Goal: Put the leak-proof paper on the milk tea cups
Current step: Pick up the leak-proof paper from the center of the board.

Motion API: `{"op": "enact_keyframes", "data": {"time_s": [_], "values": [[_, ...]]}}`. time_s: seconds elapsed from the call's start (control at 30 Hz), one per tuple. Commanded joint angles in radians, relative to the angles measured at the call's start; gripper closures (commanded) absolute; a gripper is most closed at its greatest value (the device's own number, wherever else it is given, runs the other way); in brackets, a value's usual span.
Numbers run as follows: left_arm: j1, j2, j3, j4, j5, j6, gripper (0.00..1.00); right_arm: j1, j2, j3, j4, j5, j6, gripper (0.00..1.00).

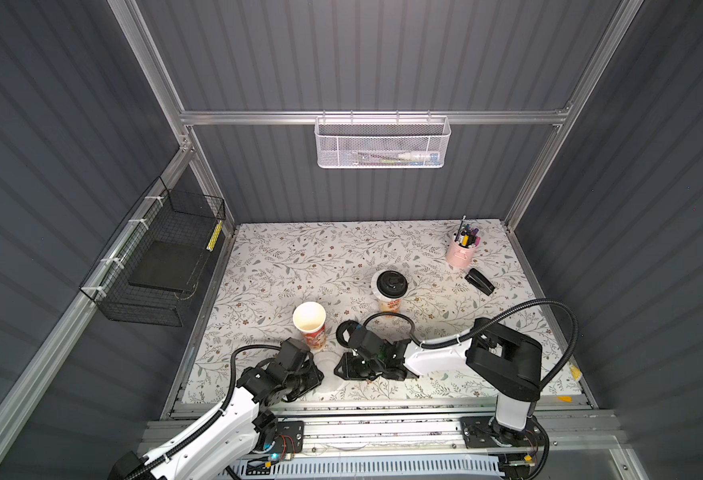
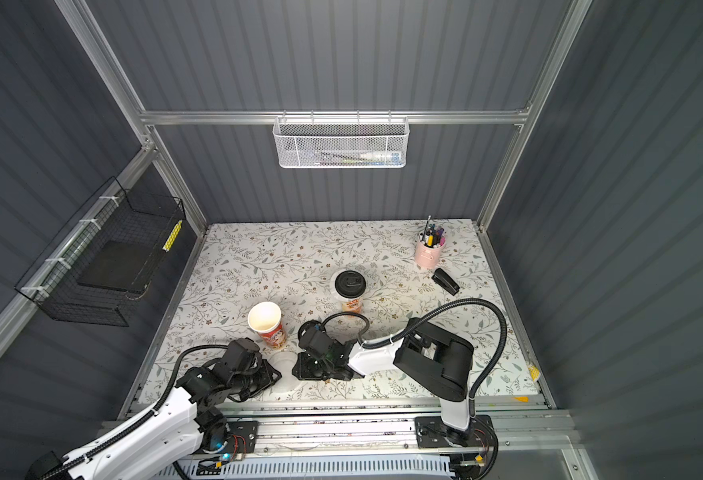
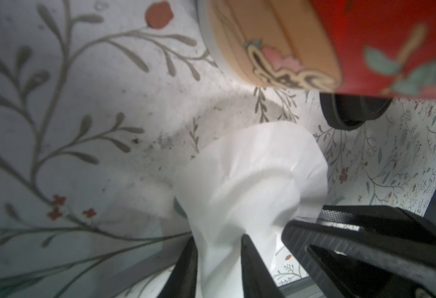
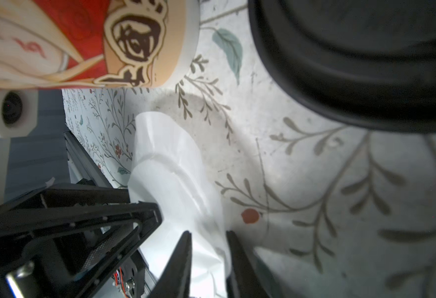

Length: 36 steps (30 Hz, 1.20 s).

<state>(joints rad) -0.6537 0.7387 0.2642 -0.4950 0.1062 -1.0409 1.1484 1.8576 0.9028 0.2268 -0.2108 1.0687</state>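
My grippers are pinching the paper's opposite edges [image 1: 329, 371], so next my left gripper lets go and retreats before my right gripper puts the paper over the open cup [image 1: 310, 315].
A thin whitish leak-proof paper [image 1: 328, 373] lies bunched near the table's front, between my two grippers. In the left wrist view the left gripper [image 3: 219, 237] is shut on one edge of the paper [image 3: 258, 175]. The right gripper [image 4: 208, 232] pinches the opposite edge of the paper [image 4: 170, 175], which is crumpled between its fingers. An open milk tea cup [image 1: 309, 318] stands just behind them, white inside. The other milk tea cup [image 1: 390, 306] stands farther back with a black lid [image 1: 391, 284] on it and a whitish sheet rim showing under the lid.
A loose black lid [image 1: 344, 332] lies beside the right wrist. At the back right stand a pink pen pot [image 1: 462, 251] and a black stapler [image 1: 479, 281]. A white mesh basket [image 1: 383, 143] hangs on the back wall, a black wire basket [image 1: 154, 266] on the left wall.
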Motion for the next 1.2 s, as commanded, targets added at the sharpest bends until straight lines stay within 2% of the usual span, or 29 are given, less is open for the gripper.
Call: {"op": "enact_keyframes", "data": {"time_s": [0.0, 0.1, 0.3, 0.4, 0.57, 0.83, 1.0, 1.17], "values": [[-0.004, 0.013, -0.047, -0.139, -0.003, -0.008, 0.69, 0.002, -0.030, -0.011, -0.025, 0.030, -0.019, 0.88], [-0.003, -0.001, -0.020, -0.184, -0.027, -0.006, 0.65, 0.002, -0.057, -0.013, -0.037, 0.044, -0.028, 1.00], [-0.003, -0.104, 0.075, -0.327, -0.105, -0.064, 0.44, 0.007, -0.149, -0.037, -0.112, 0.083, -0.020, 1.00], [-0.003, -0.145, 0.160, -0.418, -0.156, -0.085, 0.32, 0.017, -0.204, -0.037, -0.204, 0.099, -0.012, 1.00], [-0.003, -0.141, 0.332, -0.513, -0.237, -0.083, 0.19, 0.034, -0.299, 0.003, -0.387, 0.132, -0.029, 1.00], [-0.003, 0.021, 0.748, -0.710, -0.489, 0.046, 0.01, 0.035, -0.456, 0.167, -0.689, 0.190, -0.092, 1.00], [-0.003, 0.174, 0.964, -0.710, -0.555, 0.171, 0.00, 0.025, -0.486, 0.333, -0.835, 0.215, -0.134, 1.00], [0.020, 0.273, 1.076, -0.657, -0.569, 0.251, 0.00, -0.006, -0.479, 0.496, -0.911, 0.213, -0.175, 1.00]]}}
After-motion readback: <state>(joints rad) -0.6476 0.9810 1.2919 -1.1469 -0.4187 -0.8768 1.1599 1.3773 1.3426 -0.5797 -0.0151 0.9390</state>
